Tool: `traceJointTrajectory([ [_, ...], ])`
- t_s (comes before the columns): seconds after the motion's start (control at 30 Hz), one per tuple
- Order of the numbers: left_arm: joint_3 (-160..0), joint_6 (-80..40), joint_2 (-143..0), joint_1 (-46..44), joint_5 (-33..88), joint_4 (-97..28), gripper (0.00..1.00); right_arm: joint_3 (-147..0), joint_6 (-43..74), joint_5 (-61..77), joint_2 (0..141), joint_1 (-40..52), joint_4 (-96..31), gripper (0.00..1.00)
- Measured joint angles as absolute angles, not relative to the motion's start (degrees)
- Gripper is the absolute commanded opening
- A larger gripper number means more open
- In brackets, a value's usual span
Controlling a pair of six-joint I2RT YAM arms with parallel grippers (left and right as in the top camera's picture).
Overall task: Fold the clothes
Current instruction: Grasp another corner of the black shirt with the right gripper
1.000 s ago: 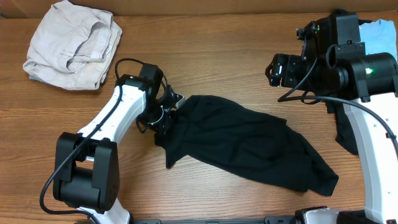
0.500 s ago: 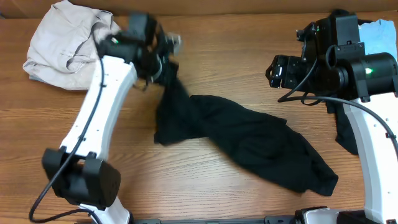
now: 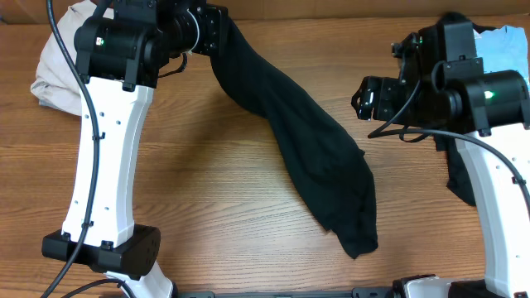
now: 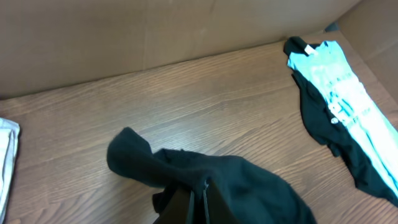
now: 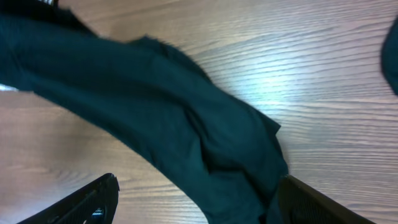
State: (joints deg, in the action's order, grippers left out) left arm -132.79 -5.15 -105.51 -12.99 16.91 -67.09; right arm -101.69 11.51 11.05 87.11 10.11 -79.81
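The black garment is hanging from my left gripper in a narrow strip (image 3: pixel 286 124), so my right gripper should grab the corner at the garment's lower end (image 3: pixel 330 226) and raise it.
My left gripper (image 3: pixel 217 29) is shut on one end of the plain black garment (image 3: pixel 315 157) and holds it high near the table's back left. The garment hangs from it in a long strip that runs down to the front right, with its lower end on the wood. In the left wrist view the closed fingers (image 4: pixel 186 208) pinch a bunched fold of the black fabric (image 4: pixel 249 186). My right gripper (image 3: pixel 362 98) is open and empty, hovering right of the strip. In the right wrist view the black garment (image 5: pixel 155 106) lies below its spread jaws (image 5: pixel 199 193).
A beige garment (image 3: pixel 58 70) lies crumpled at the back left, partly hidden by my left arm. A light-blue printed T-shirt (image 3: pixel 505 45) lies on another black garment (image 3: pixel 460 178) at the far right edge; both show in the left wrist view (image 4: pixel 339 93). A cardboard wall stands behind the table.
My left arm has risen and swung to the back, lifting the black garment off the table and pulling it into a long hanging strip. My right arm has barely moved.
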Motion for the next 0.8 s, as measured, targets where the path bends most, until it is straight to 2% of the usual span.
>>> traceJointTrajectory([
  [0.23, -132.81, -8.51, -105.51, -12.99, 13.50, -64.42, 0.04, -91.90, 11.42, 11.64, 87.11, 16.49, -79.50, 0.75],
  [0.63, -132.81, -10.87, -105.51, -10.68, 5.67, -63.86, 0.04, -72.18, 26.06, 7.42, 87.11, 28.03, -74.50, 0.74],
  [0.8, -132.81, -11.05, -105.51, -10.09, 5.04, -63.88, 0.04, -65.78, 31.51, 5.91, 87.11, 29.58, -69.34, 0.72],
])
